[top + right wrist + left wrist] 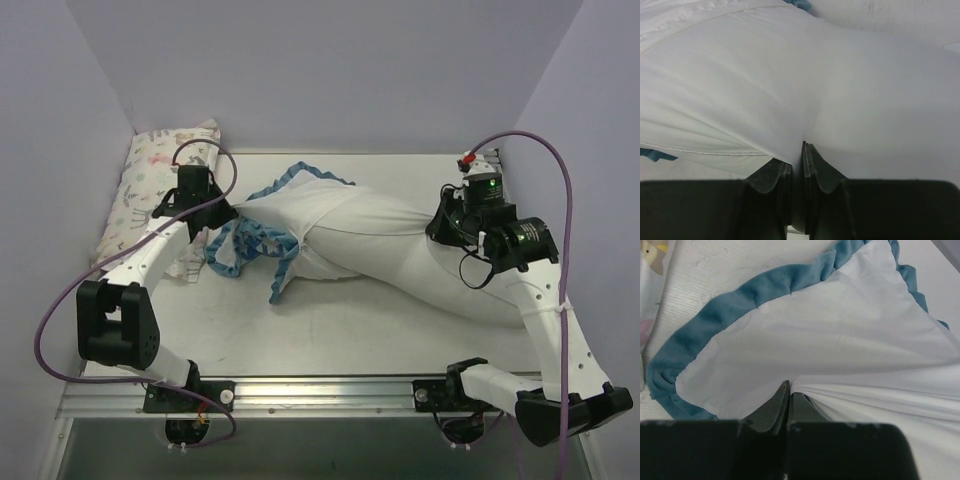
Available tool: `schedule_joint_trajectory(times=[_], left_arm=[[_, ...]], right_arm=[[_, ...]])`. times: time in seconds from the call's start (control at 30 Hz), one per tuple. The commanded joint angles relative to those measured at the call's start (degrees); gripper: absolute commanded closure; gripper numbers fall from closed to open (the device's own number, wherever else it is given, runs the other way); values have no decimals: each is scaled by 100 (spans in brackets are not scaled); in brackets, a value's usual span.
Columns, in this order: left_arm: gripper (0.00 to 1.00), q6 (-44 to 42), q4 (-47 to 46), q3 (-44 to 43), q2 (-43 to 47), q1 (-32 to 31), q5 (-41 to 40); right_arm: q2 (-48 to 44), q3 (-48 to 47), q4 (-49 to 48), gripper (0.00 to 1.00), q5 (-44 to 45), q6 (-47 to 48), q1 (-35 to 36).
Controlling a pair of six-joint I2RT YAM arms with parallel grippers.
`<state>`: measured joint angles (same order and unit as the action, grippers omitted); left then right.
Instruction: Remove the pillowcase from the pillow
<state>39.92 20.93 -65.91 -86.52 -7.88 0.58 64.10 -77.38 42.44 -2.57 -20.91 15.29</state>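
My left gripper is holding the taut pillowcase point(272, 208), the pillow's end still inside, so it should keep the pillowcase low while my right gripper lifts the pillow clear point(385, 228).
The pillowcase point(290, 205) lies left of centre with its plain white reverse up, its blue ruffled trim point(740, 302) along the edge and a blue and white patterned fold point(238, 252) below. My left gripper point(222, 212) is shut on the white cloth of the pillowcase point(830, 335), which draws into taut folds at the left gripper point(788, 390). The plain white pillow point(420, 255) stretches out of the cover toward the right. My right gripper point(440, 228) is shut on a pinch of the pillow point(865, 85), with cloth bunched between the closed jaws of the right gripper point(796, 150).
A smaller pastel animal-print pillow point(160, 170) lies against the left wall, beside the left arm; its corner point(652, 260) shows in the left wrist view. Purple walls enclose the back and sides. A metal rail point(320, 390) runs along the near edge.
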Motion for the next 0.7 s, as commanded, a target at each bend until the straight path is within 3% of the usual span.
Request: schedule_joint_trajectory(times=[0.0, 0.3, 0.67], left_arm=[[100, -178, 210, -308, -251, 612, -1613], [100, -397, 561, -1502, -1182, 647, -1491], [100, -433, 843, -2268, -1956, 507, -1420]], right_arm=[[-556, -628, 318, 100, 1601, 157, -448], [-723, -1033, 573, 100, 1189, 95, -474], [-934, -1051, 670, 100, 1004, 78, -474]])
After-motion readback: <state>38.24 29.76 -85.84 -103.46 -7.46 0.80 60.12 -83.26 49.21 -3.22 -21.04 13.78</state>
